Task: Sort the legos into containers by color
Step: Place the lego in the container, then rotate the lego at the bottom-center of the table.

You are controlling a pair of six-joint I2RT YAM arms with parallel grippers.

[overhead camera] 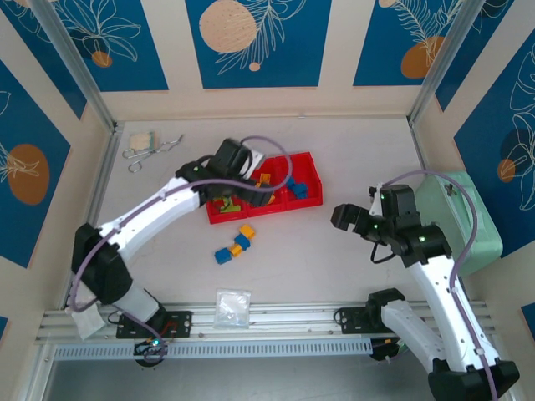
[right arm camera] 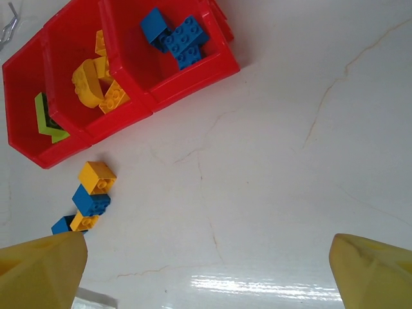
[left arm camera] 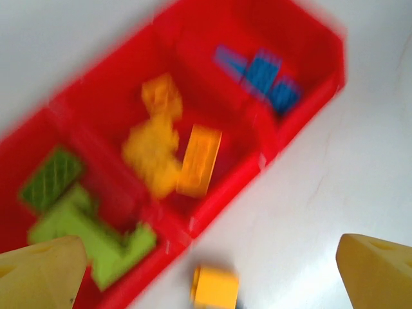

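Observation:
The blue brick (overhead camera: 222,256) at the row's end nearest the bag has clear sides for open fingers. My left gripper should go there next until its fingers are on both sides of the brick.
The red tray (overhead camera: 303,160) lies mid-table with three compartments. Lime green legos (left arm camera: 84,222) fill its left one, orange-yellow legos (left arm camera: 164,151) the middle, blue legos (right arm camera: 177,35) the right. My left gripper (overhead camera: 227,190) hovers open over the tray's middle, its yellow fingertips (left arm camera: 38,270) wide apart in a blurred wrist view. One orange brick (left arm camera: 215,288) lies on the table just outside the tray. Several loose bricks sit in front of the tray: an orange one (right arm camera: 96,177), a blue one (right arm camera: 91,199), and another orange and blue pair (right arm camera: 74,223). My right gripper (right arm camera: 209,270) is open over bare table, right of the tray.
A mint-green case (overhead camera: 460,213) stands at the right wall behind the right arm. A clear plastic bag (overhead camera: 232,307) lies near the front edge. Metal clips and a small white item (overhead camera: 144,144) rest at the back left. Walls close in the table on three sides.

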